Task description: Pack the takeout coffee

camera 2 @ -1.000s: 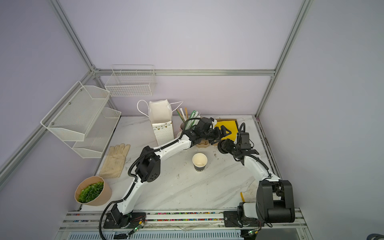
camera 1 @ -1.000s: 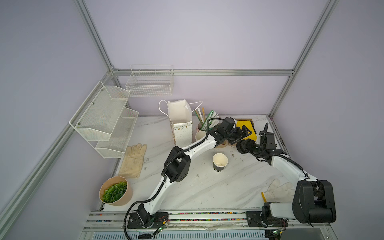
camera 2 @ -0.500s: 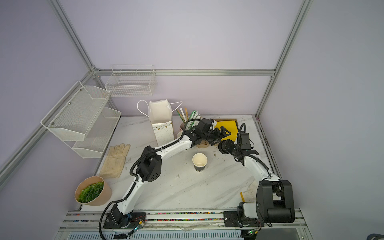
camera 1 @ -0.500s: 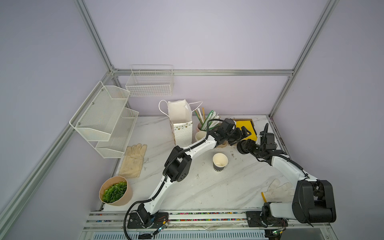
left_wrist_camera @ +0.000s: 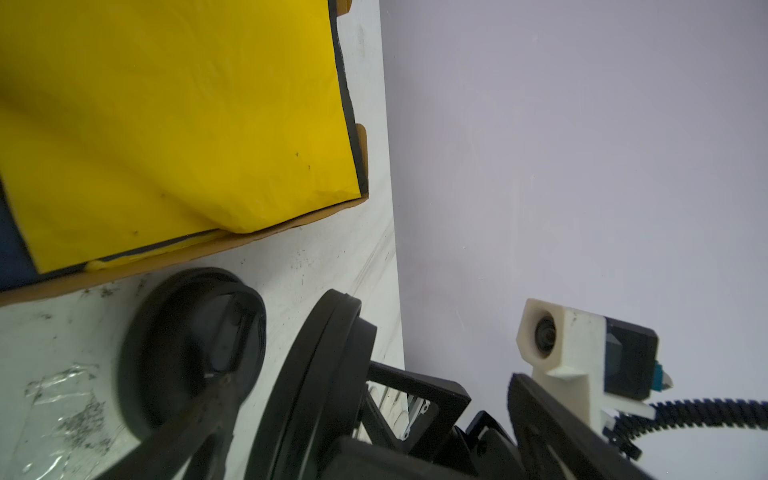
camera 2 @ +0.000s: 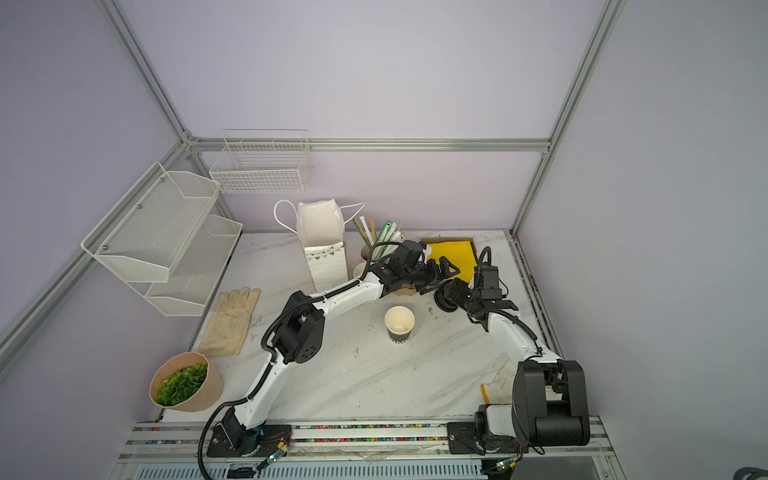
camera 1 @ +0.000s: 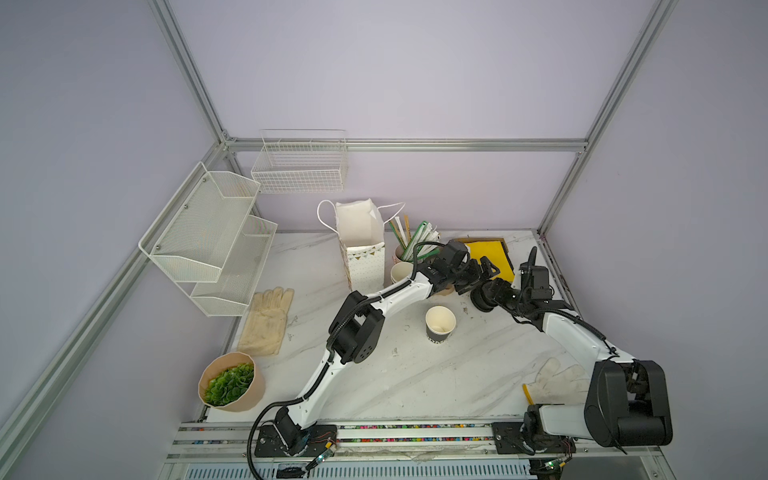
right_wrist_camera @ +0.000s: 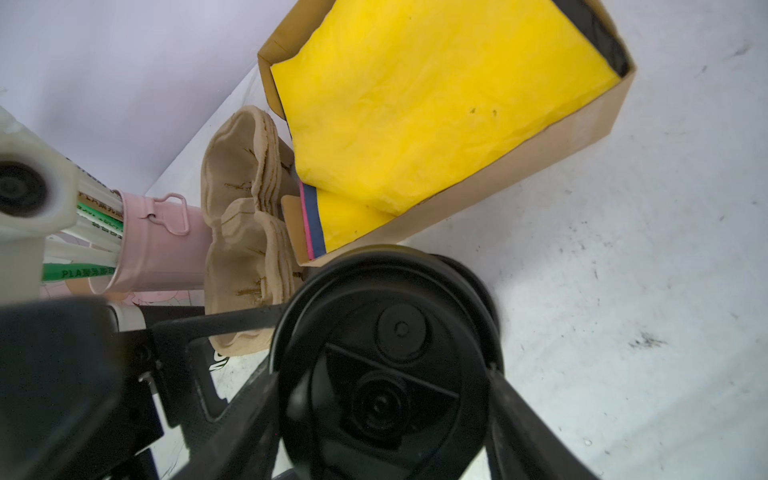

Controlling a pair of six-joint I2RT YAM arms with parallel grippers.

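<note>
My right gripper is holding the black lid, and an extra lid is nested against it, so my left gripper should go back to its rim and work the extra lid off before covering the cup.
The takeout coffee, a black paper cup with a cream inside, stands upright and uncovered in mid-table. Just behind it to the right, my right gripper is shut on a round black lid, which it holds tilted by the rim. My left gripper hovers wide open right by that lid, holding nothing. Another black lid is falling, tilted, towards the table beneath.
A white paper bag stands open at the back. Beside it are a pink cup of straws, stacked cups, pulp carriers and a yellow-lined box. Gloves and a bowl of greens lie further forward.
</note>
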